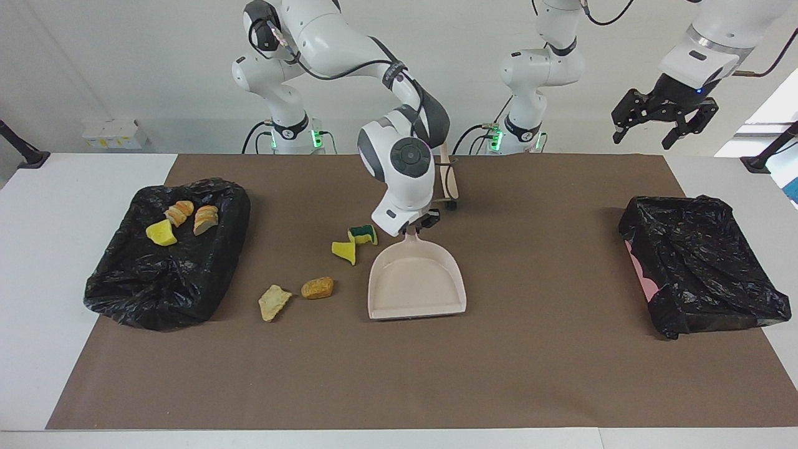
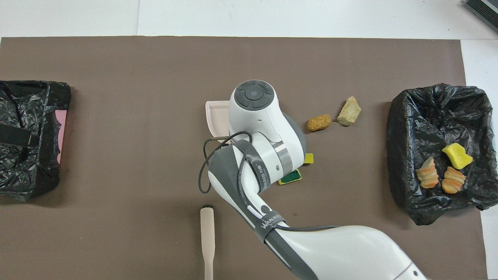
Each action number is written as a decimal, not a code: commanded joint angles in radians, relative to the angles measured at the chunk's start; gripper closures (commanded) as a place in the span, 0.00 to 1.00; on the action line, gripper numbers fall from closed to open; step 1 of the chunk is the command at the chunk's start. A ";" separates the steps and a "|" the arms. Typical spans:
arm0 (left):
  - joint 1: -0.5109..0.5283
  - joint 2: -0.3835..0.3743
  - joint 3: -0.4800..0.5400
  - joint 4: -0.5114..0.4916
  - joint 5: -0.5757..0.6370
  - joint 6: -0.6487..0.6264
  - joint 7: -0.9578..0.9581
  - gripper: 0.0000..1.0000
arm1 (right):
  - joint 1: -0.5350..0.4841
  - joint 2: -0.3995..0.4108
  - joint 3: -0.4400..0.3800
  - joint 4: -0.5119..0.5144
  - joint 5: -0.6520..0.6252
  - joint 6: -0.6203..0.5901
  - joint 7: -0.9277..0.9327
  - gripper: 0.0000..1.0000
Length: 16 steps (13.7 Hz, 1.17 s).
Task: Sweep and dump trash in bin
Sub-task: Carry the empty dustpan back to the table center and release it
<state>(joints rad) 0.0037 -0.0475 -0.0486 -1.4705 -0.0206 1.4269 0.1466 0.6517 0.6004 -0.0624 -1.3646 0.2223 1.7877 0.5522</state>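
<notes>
I expect the dustpan to keep all the swept trash together when I carry it, because a raised rim [image 2: 207, 116] bends around the corner of the beige dustpan [image 2: 218, 119].
My right gripper [image 1: 413, 228] is shut on the handle of the beige dustpan [image 1: 416, 284], which sits low at the mat's middle, mouth facing away from the robots. In the overhead view the arm covers all but a corner of the dustpan [image 2: 216, 116]. Loose trash lies beside the pan toward the right arm's end: a green-topped sponge [image 1: 363, 234], a yellow scrap [image 1: 345, 251], an orange-brown lump [image 1: 317, 287] and a tan chunk [image 1: 274, 302]. The black-lined bin [image 1: 124, 293] holds a yellow piece [image 1: 161, 233] and two orange pieces [image 1: 206, 218]. My left gripper [image 1: 661, 118] hangs open and high, waiting.
The beige brush [image 1: 449, 184] lies on the mat near the robots, partly hidden by the right arm; its handle [image 2: 207, 237] shows in the overhead view. A second black-lined bin [image 1: 698, 262] stands at the left arm's end.
</notes>
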 commanded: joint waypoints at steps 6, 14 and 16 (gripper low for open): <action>-0.008 -0.005 0.019 0.010 0.024 0.000 0.001 0.00 | -0.004 0.064 0.055 0.102 0.035 -0.022 0.075 0.00; -0.019 -0.005 0.019 0.009 0.024 0.000 0.002 0.00 | 0.061 -0.192 0.055 -0.173 0.026 -0.099 0.076 0.00; -0.019 -0.005 0.019 0.010 0.024 0.000 0.001 0.00 | 0.101 -0.266 0.055 -0.290 0.023 -0.021 0.118 0.00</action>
<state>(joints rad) 0.0033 -0.0498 -0.0391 -1.4704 -0.0177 1.4269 0.1466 0.7206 0.4402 -0.0098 -1.4880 0.2329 1.6803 0.6328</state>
